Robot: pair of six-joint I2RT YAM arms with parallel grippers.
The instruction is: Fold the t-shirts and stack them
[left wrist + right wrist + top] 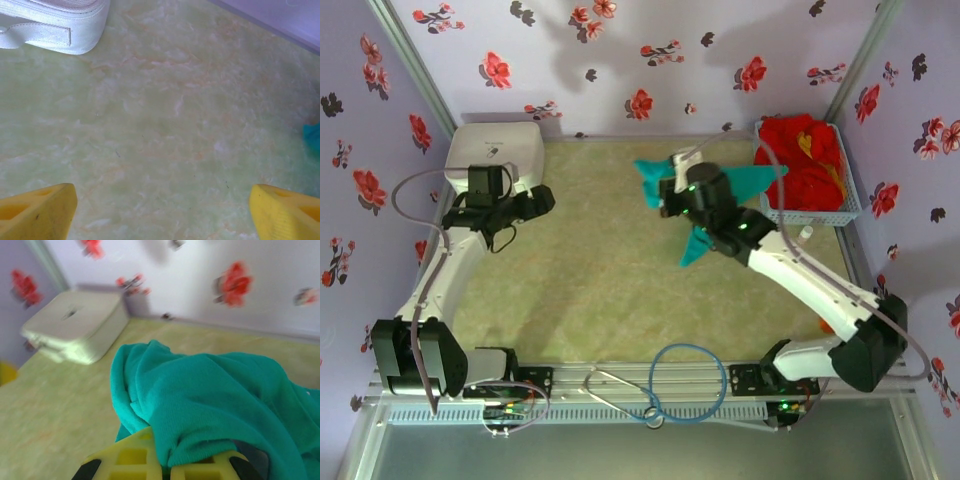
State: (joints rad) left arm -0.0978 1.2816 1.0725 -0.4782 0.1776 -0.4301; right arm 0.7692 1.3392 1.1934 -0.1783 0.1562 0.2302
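Note:
The teal-green t-shirt [750,181] is hanging bunched from only my right gripper. Next, I lower it onto the mat's middle [618,240] so that my left gripper can help spread it.
The teal-green t-shirt [648,182] hangs bunched above the mat, right of centre, with one end trailing down toward the table. My right gripper [167,466] is shut on a fold of this t-shirt [210,390], and the cloth drapes over its yellow fingers. Red t-shirts [805,160] lie heaped in a basket at the far right. At the left, beside the white case, my left gripper [546,200] is held low over bare mat. It [162,205] is open, its yellow fingers [40,211] wide apart with nothing between them. A teal edge [312,137] shows at the right of the left wrist view.
A white rounded case with stitched fabric sides [495,155] sits in the far left corner, close to the left gripper [55,25]. A light blue mesh basket [850,205] stands against the right wall. Flowered walls close three sides, and cables loop along the near edge [685,385].

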